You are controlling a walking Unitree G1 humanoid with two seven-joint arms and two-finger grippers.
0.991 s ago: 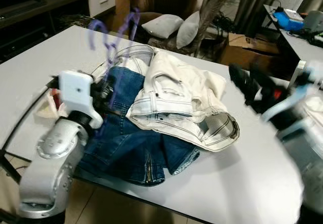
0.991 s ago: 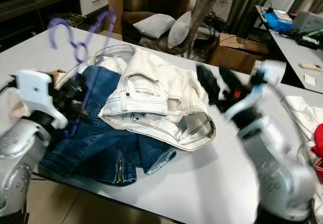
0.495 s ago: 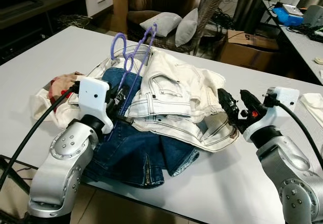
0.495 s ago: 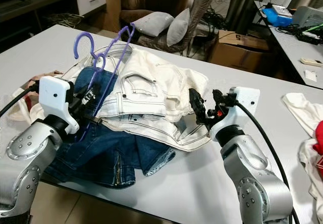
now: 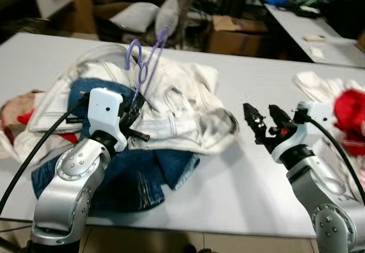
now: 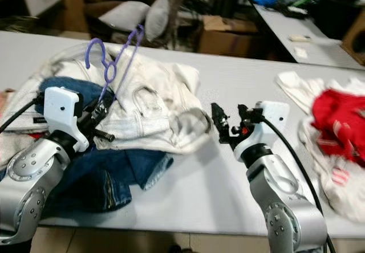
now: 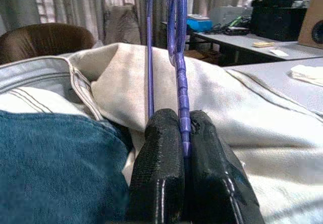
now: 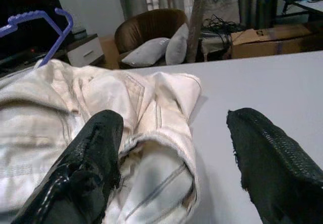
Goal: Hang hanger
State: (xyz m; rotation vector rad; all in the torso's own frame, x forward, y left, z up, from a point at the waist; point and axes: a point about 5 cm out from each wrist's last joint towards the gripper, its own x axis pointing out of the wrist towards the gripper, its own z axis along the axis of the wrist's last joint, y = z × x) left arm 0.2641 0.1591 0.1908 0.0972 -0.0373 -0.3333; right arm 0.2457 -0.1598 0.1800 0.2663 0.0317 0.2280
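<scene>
The purple hanger's thin frame [image 5: 155, 59] rises clear of the white jeans, so I expect the hanger to come away empty when I carry it with my left gripper.
A purple plastic hanger [image 5: 146, 66] stands up over the heap of clothes, its hook high above the white jeans [image 5: 171, 113]. My left gripper [image 5: 134, 106] is shut on one of the hanger's sloping arms; the wrist view shows the arm [image 7: 181, 98] pinched between both black fingers [image 7: 160, 168]. Blue jeans [image 5: 128, 176] lie under the white ones on the white table [image 5: 245, 184]. My right gripper [image 5: 261, 120] hovers open just right of the white jeans' edge, its fingers [image 8: 91, 153] spread wide with nothing between them.
A red and white pile of clothes [image 5: 342, 110] lies at the table's right end, more cloth [image 5: 14, 122] at its left end. Beyond the table stand an armchair with grey pillows [image 6: 128, 13], a cardboard box [image 5: 234, 33] and a cluttered desk [image 5: 296, 2].
The camera has swung to the right, bringing the red and white pile into view. The left gripper still holds the hanger; the right gripper stays open near the white jeans' edge.
</scene>
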